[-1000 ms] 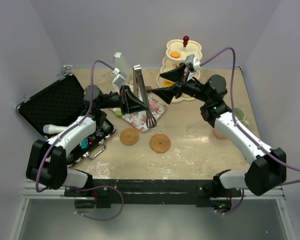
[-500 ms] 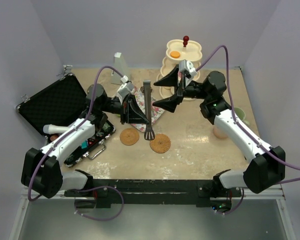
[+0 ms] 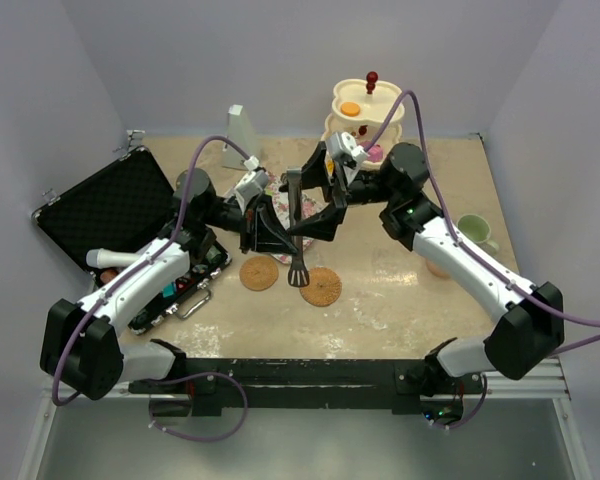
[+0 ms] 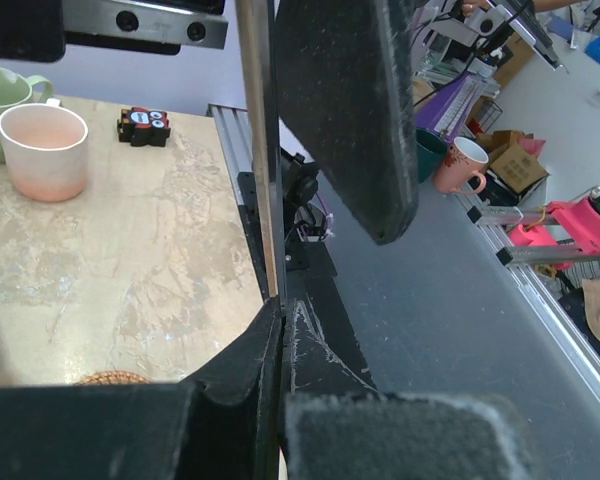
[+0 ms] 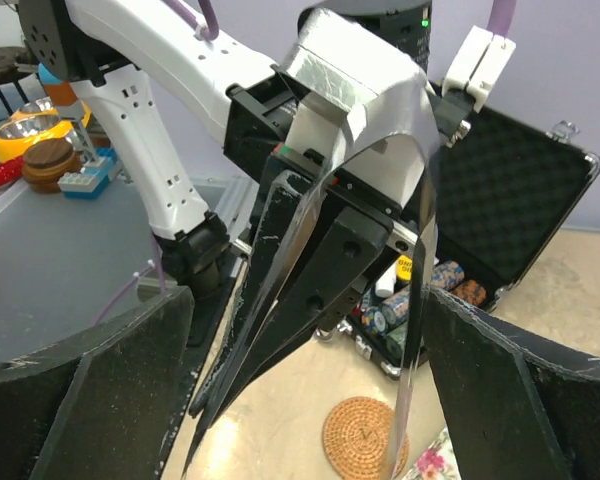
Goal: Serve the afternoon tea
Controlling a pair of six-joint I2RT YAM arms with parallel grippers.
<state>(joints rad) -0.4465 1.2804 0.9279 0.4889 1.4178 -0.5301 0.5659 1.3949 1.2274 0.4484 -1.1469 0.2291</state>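
Observation:
My left gripper is holding just one blade of the metal tongs. My right gripper should first close across both blades, and then my left gripper should open and move back.
My left gripper is shut on one blade of the metal tongs, holding them above the floral mat. Wide open, my right gripper has a finger on each side of the tongs' hinged end, not touching them. The cream three-tier stand with its red knob stands at the back and carries an orange donut. Two woven coasters lie near the front. The green mug and pink mug stand at the right.
An open black case of poker chips lies at the left. A grey pyramid-shaped object stands at the back by the wall. A small black and red toy lies beyond the mugs near the table's edge.
My right gripper has swung left from the stand to the tongs. My left gripper has carried the tongs nearer and slightly right, so their tips now hang by the right coaster.

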